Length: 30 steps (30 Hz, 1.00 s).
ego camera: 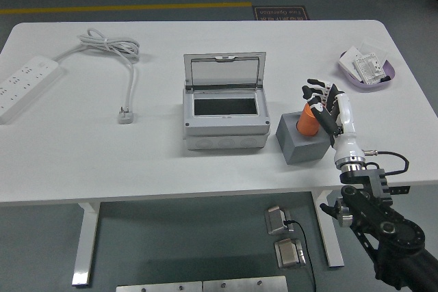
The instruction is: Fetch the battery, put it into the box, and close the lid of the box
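The loose grey block holder (302, 148) will move and turn when I lift the orange battery out, because the battery sits sunk (307, 129) in it.
An orange battery (306, 121) stands upright in a grey block holder (301, 146) at the right of the table. My right hand (321, 104) is right beside the battery. Its fingers (316, 89) are spread just past the battery's top and its thumb lies on the near right side, not clamped on it. The grey box (226, 133) sits in the middle of the table, left of the holder. Its clear lid (224, 71) is tilted up at the back, and the inside looks dark and empty. The left arm does not show.
A white power strip (22, 85) lies at the far left, with a coiled white cable (109, 44) and plug (125, 115) beside it. A purple tray (367, 68) holding white cards sits at the back right. The table's near edge runs just below the holder.
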### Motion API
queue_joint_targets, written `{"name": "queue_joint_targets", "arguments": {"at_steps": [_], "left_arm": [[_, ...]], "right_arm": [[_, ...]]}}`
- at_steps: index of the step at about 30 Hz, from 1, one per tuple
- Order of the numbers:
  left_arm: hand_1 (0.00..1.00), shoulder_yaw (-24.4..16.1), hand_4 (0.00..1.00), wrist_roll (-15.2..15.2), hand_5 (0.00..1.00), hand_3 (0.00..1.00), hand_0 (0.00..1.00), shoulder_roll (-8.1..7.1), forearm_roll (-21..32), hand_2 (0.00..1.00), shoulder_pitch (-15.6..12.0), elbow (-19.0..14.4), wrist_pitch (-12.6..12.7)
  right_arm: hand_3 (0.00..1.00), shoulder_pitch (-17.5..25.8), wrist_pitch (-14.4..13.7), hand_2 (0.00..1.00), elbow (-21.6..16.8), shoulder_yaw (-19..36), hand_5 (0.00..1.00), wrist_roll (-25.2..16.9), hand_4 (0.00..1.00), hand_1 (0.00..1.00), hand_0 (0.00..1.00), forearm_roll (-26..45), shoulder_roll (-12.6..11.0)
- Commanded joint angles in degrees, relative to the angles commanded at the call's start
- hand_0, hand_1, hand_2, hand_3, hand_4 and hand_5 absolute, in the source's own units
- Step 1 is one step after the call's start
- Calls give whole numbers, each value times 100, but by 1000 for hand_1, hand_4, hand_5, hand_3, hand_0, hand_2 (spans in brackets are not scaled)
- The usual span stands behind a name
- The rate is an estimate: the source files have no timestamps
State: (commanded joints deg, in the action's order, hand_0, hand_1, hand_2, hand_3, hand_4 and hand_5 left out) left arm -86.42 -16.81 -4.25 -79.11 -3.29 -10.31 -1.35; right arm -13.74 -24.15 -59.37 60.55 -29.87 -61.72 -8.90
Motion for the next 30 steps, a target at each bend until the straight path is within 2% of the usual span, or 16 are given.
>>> {"name": "queue_joint_targets", "arguments": {"at_steps": [2, 3, 8, 9, 14, 15, 20, 21, 30], "left_arm": [[677, -6, 763, 0, 422, 729, 683, -1, -6, 670, 5, 0, 0], [678, -11, 763, 0, 422, 730, 683, -2, -12, 670, 8, 0, -1], [678, -50, 763, 8, 422, 730, 683, -22, -49, 670, 37, 0, 2], [678, -58, 762, 13, 421, 728, 684, -28, -56, 670, 43, 0, 3], [678, -80, 762, 7, 421, 728, 684, -41, -79, 670, 63, 0, 2], [677, -85, 762, 5, 421, 729, 683, -43, -82, 670, 68, 0, 2], [677, -77, 762, 5, 421, 729, 683, -39, -80, 670, 79, 0, 7], [676, -71, 761, 3, 419, 729, 683, -38, -75, 670, 79, 0, 8], [677, -40, 761, -34, 418, 729, 682, -45, -45, 670, 58, 0, 25]], "right_arm": [[672, 3, -9, 598, -2, -12, 654, 17, 979, 585, 650, -21, -1], [672, 5, -16, 593, -4, -20, 390, 32, 904, 587, 648, -39, 0], [672, 14, -51, 593, -27, -54, 390, 111, 904, 587, 648, -115, 35], [652, 18, -55, 594, -32, -55, 108, 126, 734, 596, 639, -124, 45], [652, 24, -46, 594, -29, -60, 108, 174, 734, 596, 639, -135, 74], [646, 25, -42, 589, -23, -60, 37, 183, 640, 600, 622, -136, 79], [646, 25, -24, 589, -13, -51, 37, 208, 640, 600, 622, -139, 81], [642, 26, -21, 588, -11, -48, 2, 213, 588, 605, 610, -140, 79], [640, 56, -2, 588, 17, -46, 2, 217, 582, 610, 608, -98, 74]]}}
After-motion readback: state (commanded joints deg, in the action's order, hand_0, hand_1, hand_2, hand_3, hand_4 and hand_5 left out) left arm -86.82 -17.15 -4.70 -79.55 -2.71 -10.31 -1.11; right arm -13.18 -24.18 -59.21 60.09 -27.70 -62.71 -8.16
